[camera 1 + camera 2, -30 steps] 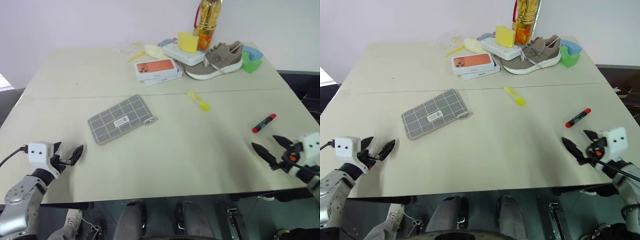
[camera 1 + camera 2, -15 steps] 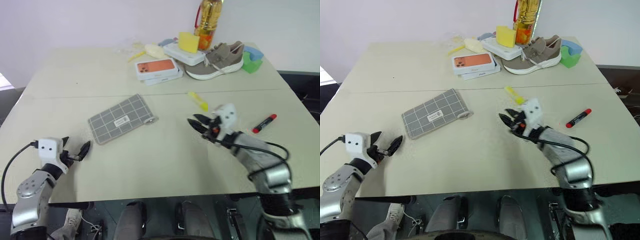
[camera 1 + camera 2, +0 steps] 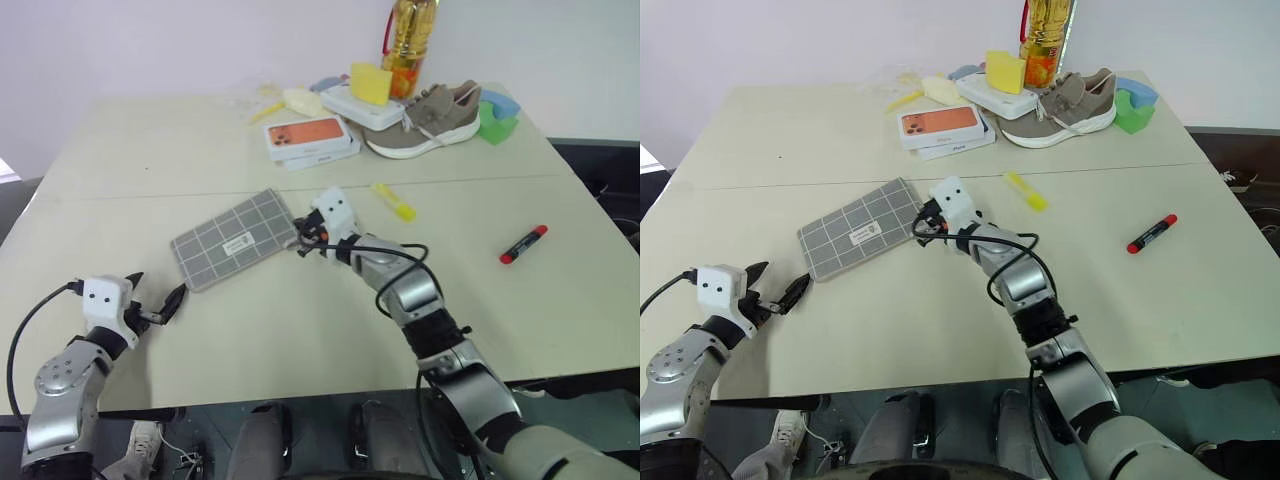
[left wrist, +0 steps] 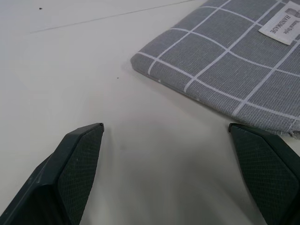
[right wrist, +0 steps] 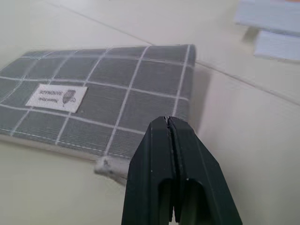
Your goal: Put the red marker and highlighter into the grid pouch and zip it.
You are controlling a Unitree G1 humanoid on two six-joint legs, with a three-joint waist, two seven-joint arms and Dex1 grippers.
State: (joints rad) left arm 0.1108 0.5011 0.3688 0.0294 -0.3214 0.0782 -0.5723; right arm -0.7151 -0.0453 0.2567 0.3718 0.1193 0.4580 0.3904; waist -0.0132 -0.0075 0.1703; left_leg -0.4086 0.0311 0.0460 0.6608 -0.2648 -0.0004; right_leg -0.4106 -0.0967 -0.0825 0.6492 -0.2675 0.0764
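The grid pouch [image 3: 236, 241] has the zipper pull at its end away from its near corner, so the pouch will open wide at that end when I unzip it.
The grid pouch [image 3: 235, 238] lies flat left of the table's centre, label up, with its zipper pull [image 5: 107, 165] at the right end. My right gripper [image 3: 303, 242] reaches across to that end and is shut. In the right wrist view its closed fingertips [image 5: 167, 127] sit over the pouch's edge, the pull just beside them and not visibly pinched. My left gripper [image 3: 157, 300] is open near the front left edge, a short way before the pouch's near corner [image 4: 154, 63]. The highlighter [image 3: 395, 201] lies behind the right arm. The red marker [image 3: 526, 245] lies far right.
At the back stand stacked orange phone boxes [image 3: 312, 138], a grey shoe [image 3: 425, 120], a bottle [image 3: 405, 40], a yellow sponge [image 3: 370, 82] and a green and blue block [image 3: 495, 115]. Bare table [image 3: 300, 330] runs along the front.
My right arm has swept from the front right edge leftward across the table to the pouch's zipper end, and its fingers have closed. The left gripper stays open and has moved a little right, toward the pouch.
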